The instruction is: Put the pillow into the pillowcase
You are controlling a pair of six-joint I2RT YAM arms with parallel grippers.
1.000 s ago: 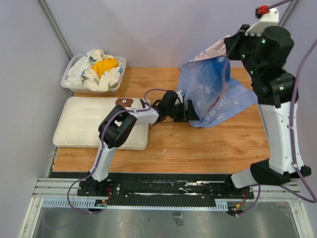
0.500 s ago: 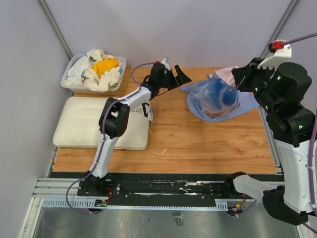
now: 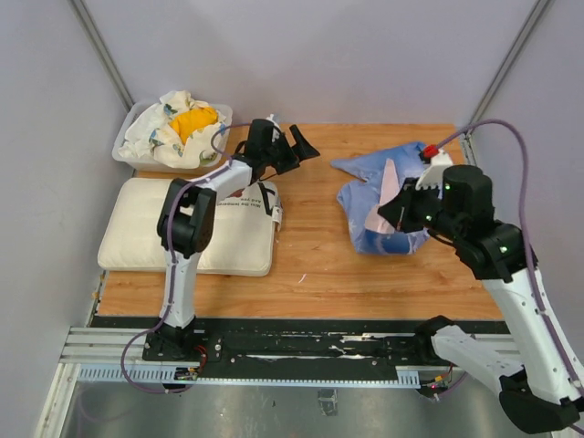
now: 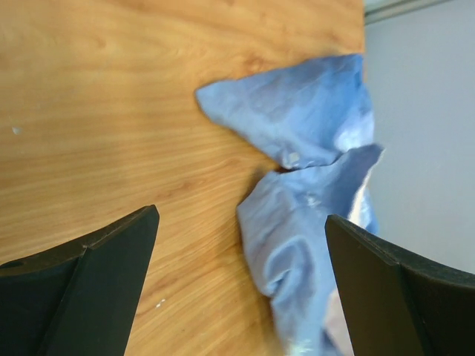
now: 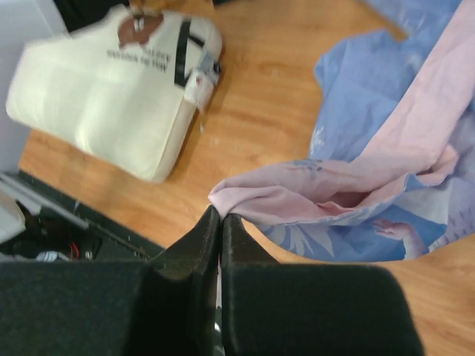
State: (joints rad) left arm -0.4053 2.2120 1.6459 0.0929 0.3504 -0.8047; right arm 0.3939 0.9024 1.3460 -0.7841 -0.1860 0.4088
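The far end of the pillowcase's pink edge (image 3: 391, 166) is folded back, so next my left gripper grabs that end and pulls it toward the pillow (image 3: 245, 226).
The cream pillow (image 3: 173, 228) with its bear face and black strap lies flat at the table's left; it also shows in the right wrist view (image 5: 104, 81). The light-blue pillowcase (image 3: 370, 187) lies crumpled on the right half of the table, with its pink reverse showing. My right gripper (image 3: 388, 217) is shut on a pink edge of the pillowcase (image 5: 386, 111) and holds that edge well above the table, in the right wrist view (image 5: 220, 213). My left gripper (image 3: 301, 144) is open and empty above the back of the table, beyond the pillow's far right corner. In the left wrist view (image 4: 241, 216) it points at the pillowcase (image 4: 297, 141).
A clear plastic bin (image 3: 125, 144) with a white-and-yellow cloth bundle (image 3: 182, 123) stands at the back left corner. Grey walls close the left, back and right sides. Bare wooden table (image 3: 310, 260) lies between pillow and pillowcase. The black rail runs along the near edge.
My right arm has come down from high up and lowered the pillowcase onto the table, still gripping its edge. My left gripper moved back and left, open.
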